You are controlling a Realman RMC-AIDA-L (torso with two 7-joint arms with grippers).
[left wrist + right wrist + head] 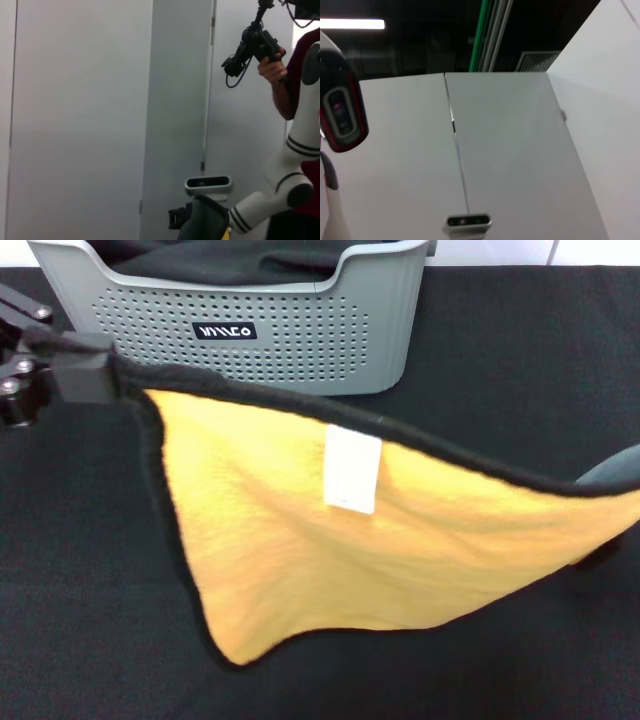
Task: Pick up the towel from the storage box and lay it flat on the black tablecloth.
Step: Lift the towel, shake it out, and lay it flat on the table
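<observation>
The towel hangs at a slant with its lower edge [350, 626] sagging unevenly, so the robot's left gripper and right gripper should bring it down while pulling the towel's top edge toward the storage box [265, 350].
The orange-yellow towel [290, 540] with black trim hangs spread in the air above the black tablecloth [510, 350], its white label [352, 470] facing me. My left gripper [105, 375] is shut on the towel's upper left corner, in front of the storage box [300, 350]. My right gripper [612, 472] holds the opposite upper corner at the far right, mostly hidden behind the cloth. The top edge is pulled taut between them and slopes down to the right. The lower corner sags toward the front. The wrist views show walls.
Dark bunched fabric [220, 260] lies inside the storage box at the back centre. The black tablecloth covers the whole table around and under the towel. A person holding a controller [272, 60] stands behind the robot in the left wrist view.
</observation>
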